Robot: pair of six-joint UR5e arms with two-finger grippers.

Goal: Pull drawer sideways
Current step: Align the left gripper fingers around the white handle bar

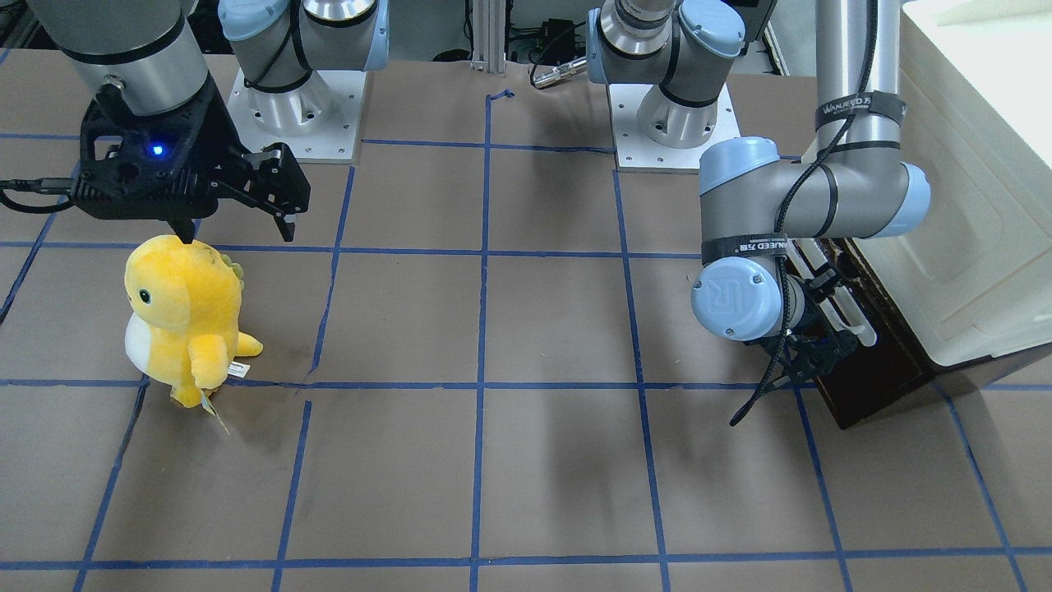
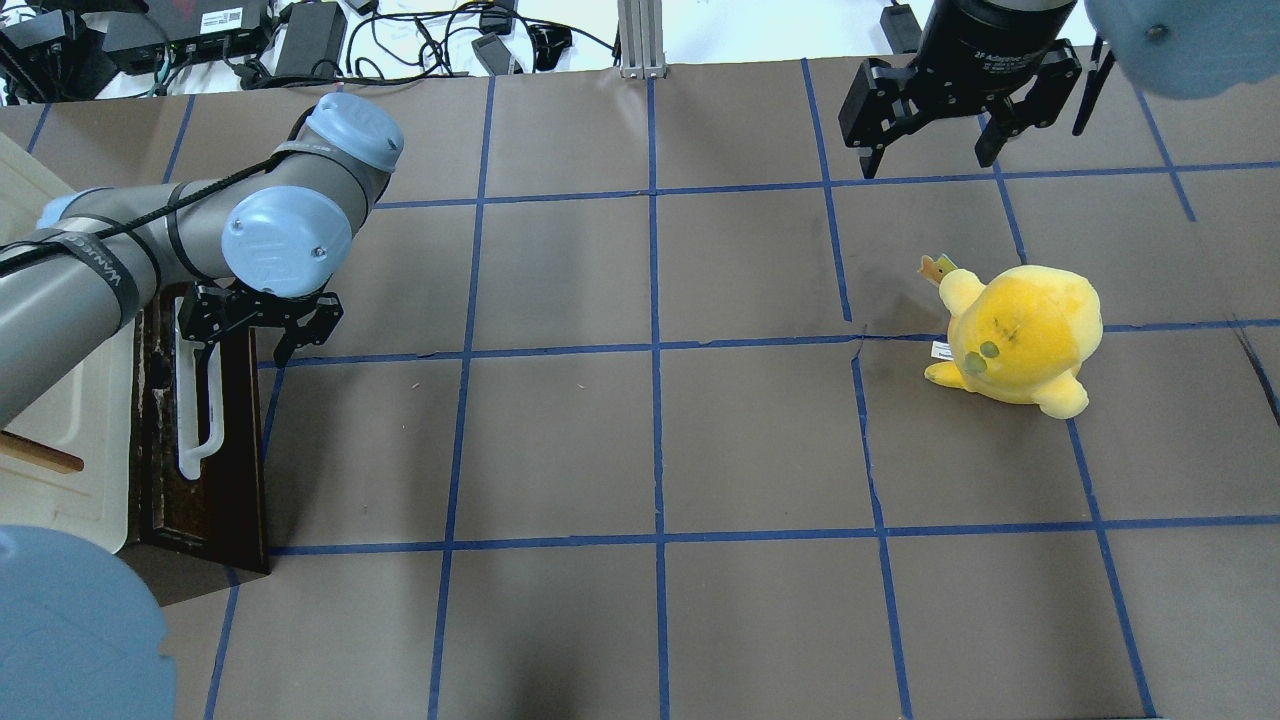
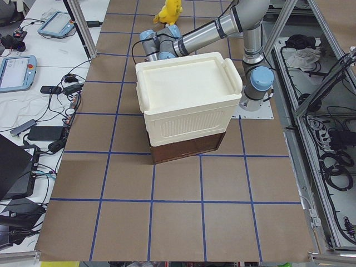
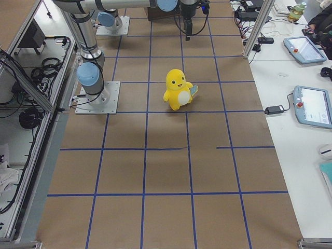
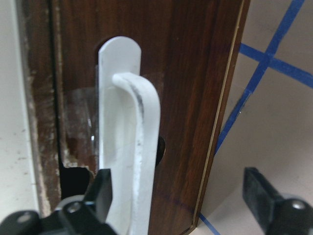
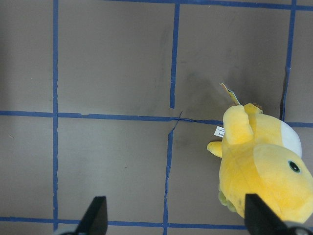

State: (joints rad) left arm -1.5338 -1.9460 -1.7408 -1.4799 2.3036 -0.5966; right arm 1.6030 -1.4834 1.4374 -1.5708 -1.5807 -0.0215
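The drawer (image 1: 871,379) will slide straight out and be free at once when the robot pulls, because a narrow dark gap (image 5: 55,93) runs clear between the cabinet and the drawer's front.
The drawer (image 2: 215,480) has a dark brown front with a long white bar handle (image 2: 190,420) and sits under a cream cabinet (image 2: 60,440) at the table's left end. My left gripper (image 2: 248,348) is open at the handle's far end. In the left wrist view the handle (image 5: 132,147) lies between the jaws, right beside one fingertip (image 5: 103,188), and the other fingertip (image 5: 259,188) hangs past the drawer front's edge (image 5: 195,73). A narrow dark gap shows between drawer front and cabinet. My right gripper (image 2: 930,155) is open and empty, high over the table's far right.
A yellow plush toy (image 2: 1020,335) stands on the right half of the table, just below my right gripper (image 1: 238,228). The cream cabinet (image 1: 978,205) fills the table's left end. Blue tape lines grid the brown table cover (image 2: 650,440).
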